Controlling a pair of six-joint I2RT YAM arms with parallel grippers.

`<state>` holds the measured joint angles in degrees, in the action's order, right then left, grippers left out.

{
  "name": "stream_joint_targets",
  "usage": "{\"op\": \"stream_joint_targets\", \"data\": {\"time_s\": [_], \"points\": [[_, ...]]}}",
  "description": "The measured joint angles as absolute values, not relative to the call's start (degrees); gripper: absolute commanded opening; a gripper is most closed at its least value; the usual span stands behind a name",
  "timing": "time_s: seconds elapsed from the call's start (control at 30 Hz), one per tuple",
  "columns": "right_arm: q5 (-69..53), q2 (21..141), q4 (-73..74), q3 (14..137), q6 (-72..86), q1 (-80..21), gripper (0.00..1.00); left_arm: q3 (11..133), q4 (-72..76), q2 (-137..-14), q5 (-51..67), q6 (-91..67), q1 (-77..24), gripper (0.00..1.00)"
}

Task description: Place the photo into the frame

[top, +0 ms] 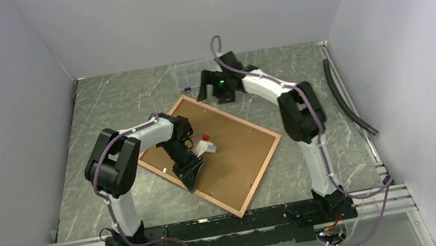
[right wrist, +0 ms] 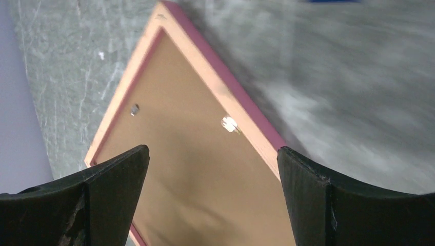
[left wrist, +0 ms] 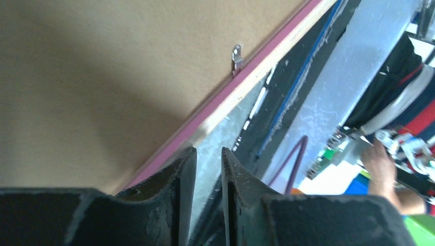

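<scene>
I should first turn the frame [top: 233, 153] square, because it lies turned like a diamond below my grippers, and then move my right gripper to the tab [right wrist: 134, 109] by its short edge.
The frame [top: 261, 175] lies back up on the table, turned like a diamond, and its brown backing board [top: 240, 152] fills it. The photo is hidden. My left gripper [top: 190, 179] is low at the frame's near-left edge. In the left wrist view that gripper [left wrist: 209, 154] has its jaws a narrow gap apart with only table showing between them, just outside the pink rim [left wrist: 241, 84]. My right gripper [top: 212, 95] hovers over the frame's far corner. The right wrist view shows it [right wrist: 213, 154] wide open above the board, holding nothing.
A small metal tab [left wrist: 236, 56] sits on the board by the rim, and two more tabs [right wrist: 229, 123] show near the far corner. A clear compartment box [top: 189, 73] stands at the back. A black hose [top: 347, 99] lies along the right wall.
</scene>
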<state>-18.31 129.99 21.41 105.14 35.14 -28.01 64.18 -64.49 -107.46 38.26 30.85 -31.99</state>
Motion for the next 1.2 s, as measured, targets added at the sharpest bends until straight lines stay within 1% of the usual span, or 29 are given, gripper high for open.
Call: {"op": "stream_joint_targets", "data": {"time_s": [0.1, 0.13, 0.17, 0.23, 0.4, 0.53, 0.67, 0.77, 0.87, 0.97, 1.07, 1.2], "points": [[-17.0, 120.7, 23.0, 95.8, 35.2, -23.8, 1.0, 67.5, -64.1, -107.4, 39.2, 32.9, -29.8, 0.37], [-16.2, 115.0, 23.9, 91.0, 35.1, -22.3, 1.0, 69.0, -64.7, -107.4, 39.7, 33.9, -28.3, 0.37], [-15.6, 113.1, 24.5, 89.8, 35.1, -20.8, 1.0, 70.5, -65.9, -107.4, 40.1, 35.1, -26.8, 0.38], [-13.3, 105.0, 24.3, 83.7, 35.0, -18.4, 1.0, 74.4, -69.1, -107.4, 41.4, 37.5, -22.7, 0.4], [-10.4, 87.7, 24.5, 68.8, 35.6, -19.5, 1.0, 89.2, -76.6, -108.9, 44.3, 42.5, -9.5, 0.39], [-9.9, 76.5, 26.5, 53.2, 38.1, -20.8, 1.0, 97.8, -73.3, -113.9, 43.0, 39.0, -0.3, 0.39], [-10.3, 69.3, 27.8, 41.2, 41.6, -20.1, 1.0, 103.6, -65.9, -122.9, 39.6, 31.7, 5.1, 0.38], [-11.6, 66.2, 27.7, 35.7, 43.6, -19.5, 1.0, 105.5, -61.8, -128.6, 38.4, 27.7, 7.1, 0.37], [-13.4, 65.4, 26.8, 32.9, 45.0, -18.9, 1.0, 105.6, -60.2, -131.9, 38.7, 25.3, 7.9, 0.29], [-15.7, 66.1, 24.1, 32.1, 45.7, -17.9, 1.0, 104.1, -59.2, -132.4, 40.4, 24.3, 8.0, 0.2], [-17.9, 69.3, 20.1, 32.2, 45.6, -16.1, 1.0, 101.9, -58.9, -132.4, 42.8, 24.4, 7.7, 0.17], [-20.1, 76.7, 18.1, 34.6, 44.4, -12.4, 1.0, 96.3, -59.7, -130.5, 46.0, 26.9, 7.5, 0.15]]}}
